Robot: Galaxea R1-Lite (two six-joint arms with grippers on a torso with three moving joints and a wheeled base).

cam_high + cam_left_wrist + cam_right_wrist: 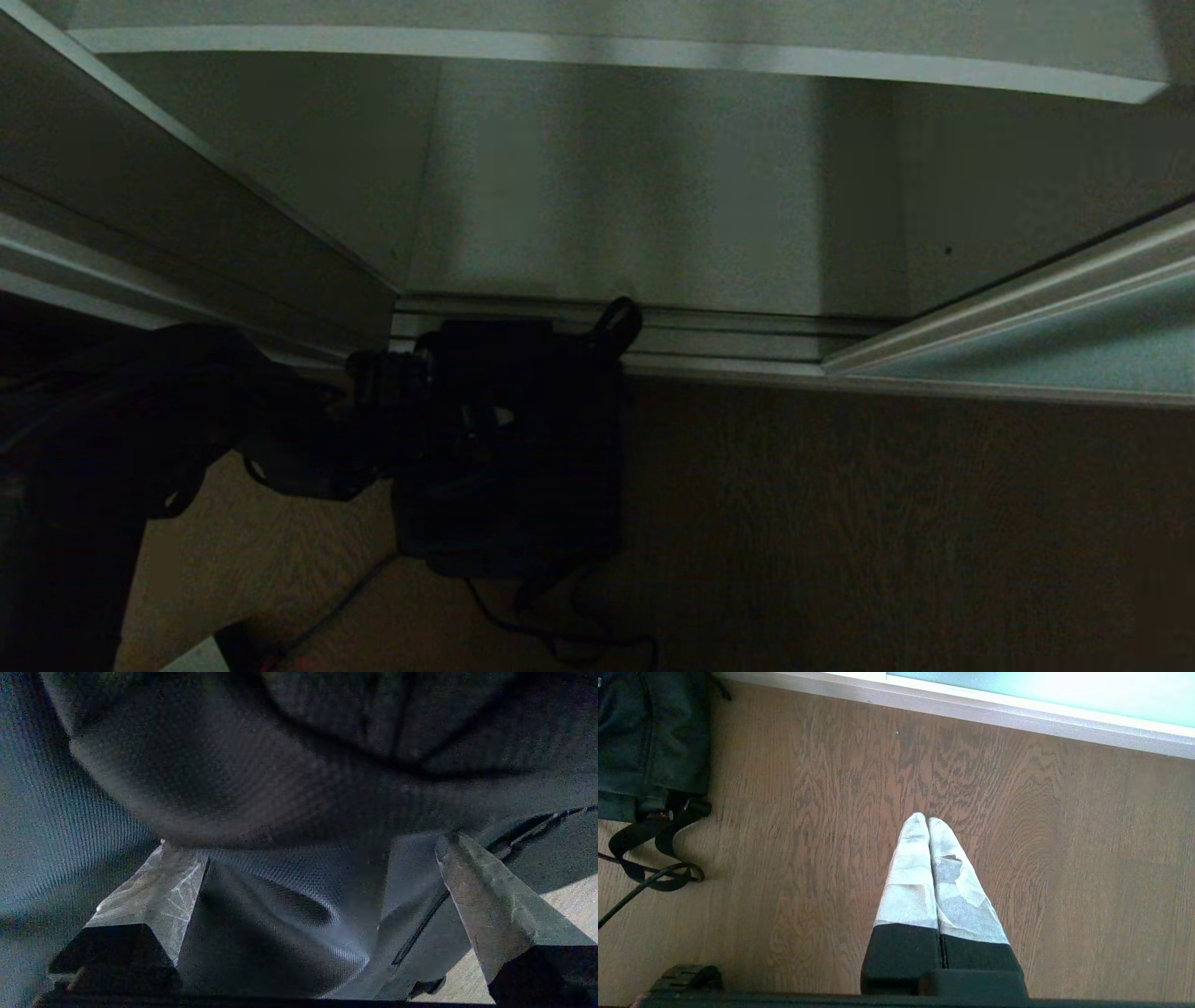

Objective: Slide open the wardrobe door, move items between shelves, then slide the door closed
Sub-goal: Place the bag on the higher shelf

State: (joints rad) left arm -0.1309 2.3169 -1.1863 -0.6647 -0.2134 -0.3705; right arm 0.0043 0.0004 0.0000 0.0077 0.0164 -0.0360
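Observation:
The bag [517,461] will sag from the pinched fold with a strap hanging down when I lift it, because the black cloth lies in loose creases [302,915].
The all-black fabric bag [523,485] lies on the wooden floor just in front of the wardrobe's floor track, with a loop at its far end. My left gripper [317,858] reaches in from the left and sits low on the bag [261,788]. It is open, its taped fingers [173,882] wide apart with a fold of the black cloth lying loose between them. The sliding wardrobe door [1074,345] is pushed to the right, leaving the compartment open. A pale shelf [607,47] spans the top of the opening. My right gripper [927,821] hangs shut over bare floor to the right of the bag [649,742].
The ribbed silver floor track [728,341] runs just beyond the bag. The bag's straps and a thin cable [649,868] trail on the floor toward me. A grey side panel [187,215] bounds the compartment on the left. Wooden floor [887,523] stretches right of the bag.

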